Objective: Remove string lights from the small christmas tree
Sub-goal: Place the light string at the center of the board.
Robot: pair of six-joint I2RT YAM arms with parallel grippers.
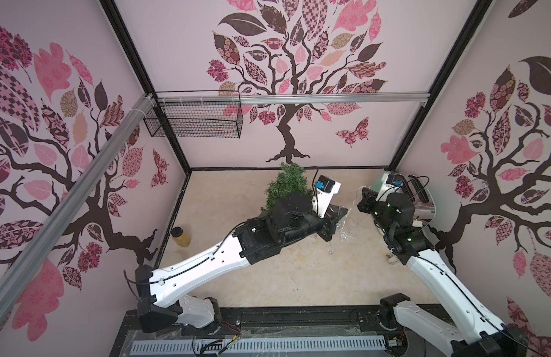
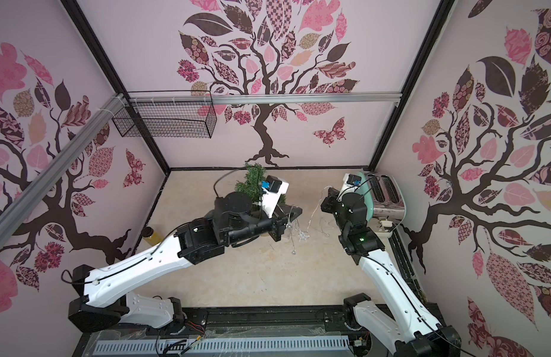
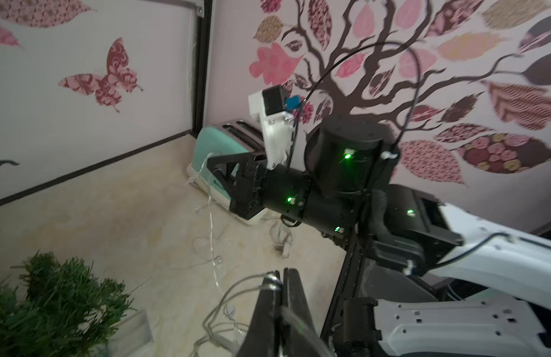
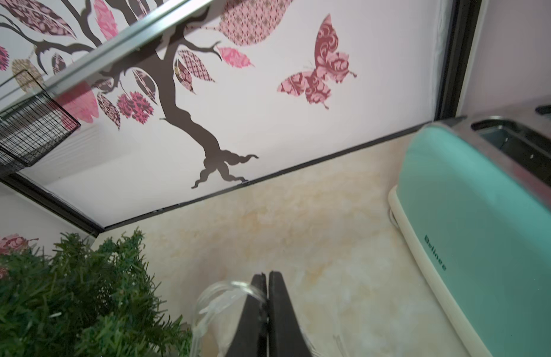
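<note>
The string lights [image 2: 303, 234] hang free of the small christmas tree, so my left gripper keeps bringing them down until they reach the open tabletop [image 2: 303, 257], then lets go.
The small christmas tree [image 1: 286, 185] [image 2: 252, 182] stands bushy and green at the back of the table, partly behind my left arm. The string lights [image 1: 345, 233] [image 2: 302, 233], a thin silvery wire with clear bulbs, hang in a loose tangle above the table from the two grippers, right of the tree. My left gripper [image 3: 282, 273] [image 1: 342, 213] is shut on the wire, which wraps round one fingertip. Shut on a loop of the same wire [image 4: 224, 290] is my right gripper [image 4: 267, 276] [image 1: 360, 201], raised beside the toaster. A clear box [image 3: 135, 327] lies by the tree [image 3: 57, 296].
A mint toaster [image 1: 422, 197] [image 4: 472, 216] stands at the back right, close behind my right arm, with a white plug [image 2: 382, 225] in front of it. A yellow jar [image 1: 179, 236] sits by the left wall. A black wire basket [image 1: 193, 119] hangs on the back rail.
</note>
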